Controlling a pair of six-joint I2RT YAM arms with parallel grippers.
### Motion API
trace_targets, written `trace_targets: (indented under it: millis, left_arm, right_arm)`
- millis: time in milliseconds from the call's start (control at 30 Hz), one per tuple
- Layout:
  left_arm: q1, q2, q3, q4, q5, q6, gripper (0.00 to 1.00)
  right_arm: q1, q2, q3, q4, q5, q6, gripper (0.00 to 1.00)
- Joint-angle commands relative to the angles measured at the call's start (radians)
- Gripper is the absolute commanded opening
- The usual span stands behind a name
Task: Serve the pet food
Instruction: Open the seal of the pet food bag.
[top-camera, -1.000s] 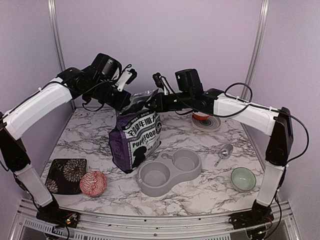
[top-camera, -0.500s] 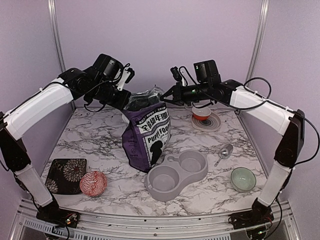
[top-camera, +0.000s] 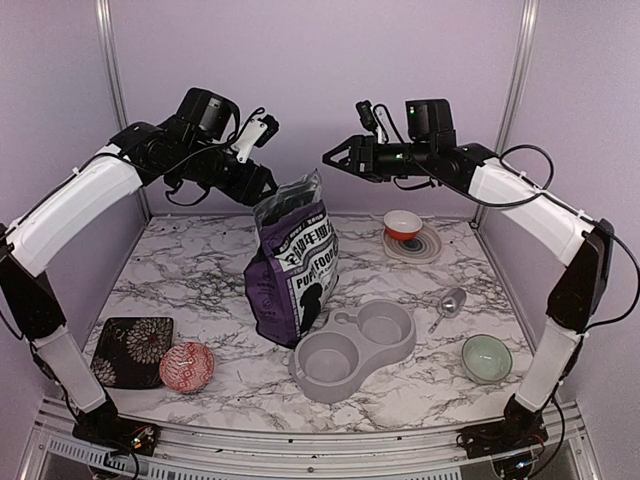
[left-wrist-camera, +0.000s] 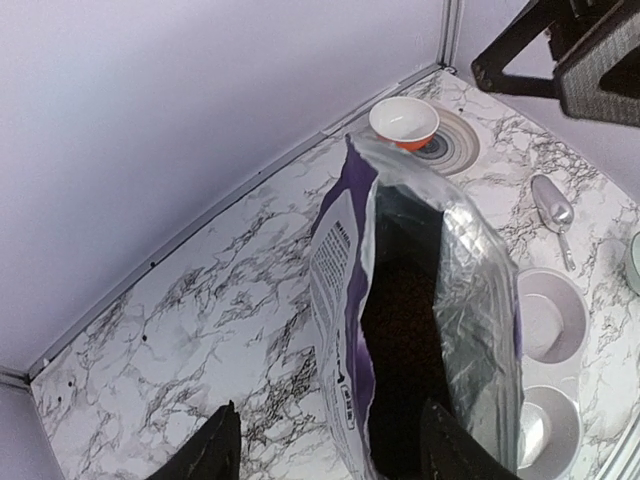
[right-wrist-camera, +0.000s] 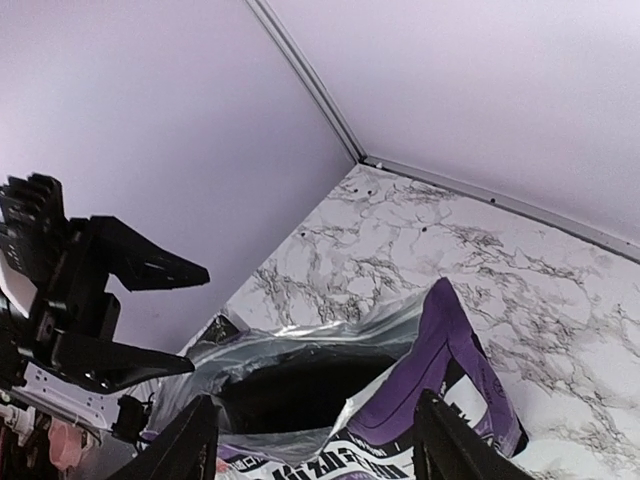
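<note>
The bag's opening (right-wrist-camera: 310, 388) is already partly spread. My left gripper should hold one side while my right gripper returns to spread the opposite rim (top-camera: 313, 185).
The purple "PUPPY FOOD" bag (top-camera: 295, 265) stands upright mid-table with its top torn open. Inside its mouth the left wrist view shows dark-brown pet food (left-wrist-camera: 398, 310); in the right wrist view the mouth is only a dark hollow. My left gripper (top-camera: 264, 187) hovers just up-left of the bag top, open, its fingers either side of the bag's (left-wrist-camera: 340, 250) left wall without touching it. My right gripper (top-camera: 332, 156) hangs open up-right of the bag top, holding nothing. The grey double-bowl feeder (top-camera: 352, 348) lies in front of the bag, both bowls empty.
A metal scoop (top-camera: 448, 303) lies right of the feeder. An orange-and-white bowl (top-camera: 402, 224) sits on a striped plate at back right. A green bowl (top-camera: 486, 357) is at front right. A red patterned bowl (top-camera: 186, 366) and a dark floral plate (top-camera: 132, 350) are at front left.
Both grippers held the bag's top edges and pulled them apart; now both have opened, let go and drawn back upward. The bag shifted right and stands free with its mouth open.
</note>
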Motion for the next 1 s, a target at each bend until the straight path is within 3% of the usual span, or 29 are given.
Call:
trace_targets:
  millis: [0,233,333,500,600,767,867,967]
  left_arm:
    - [0.003,0.068,0.075,0.03,0.075,0.137,0.63]
    - [0.007,0.189,0.173,0.028,0.084,0.227,0.63]
    - [0.012,0.26,0.23,0.029,0.059,0.23,0.56]
    - [0.022,0.337,0.302,0.03,0.065,0.207,0.01]
    - [0.023,0.331,0.304,0.03,0.026,0.172,0.0]
    - [0.068,0.294,0.303,0.03,-0.181,0.024,0.0]
    - [0.079,0.26,0.277,0.026,-0.316,-0.086,0.0]
    - [0.08,0.192,0.216,0.027,-0.36,-0.206,0.0]
  right_arm:
    - [0.004,-0.037,-0.036,-0.013,0.061,-0.044,0.66]
    - [0.003,-0.094,-0.184,0.028,0.07,-0.059,0.67]
    - [0.003,-0.121,-0.226,0.04,0.067,-0.066,0.67]
    - [0.003,-0.156,-0.267,0.05,0.066,-0.076,0.67]
    - [0.003,-0.174,-0.292,0.053,0.073,-0.081,0.67]
    - [0.003,-0.194,-0.332,0.091,0.1,-0.095,0.67]
    - [0.001,-0.167,-0.281,0.074,0.102,-0.104,0.67]
    - [0.001,-0.144,-0.232,0.054,0.128,-0.115,0.66]
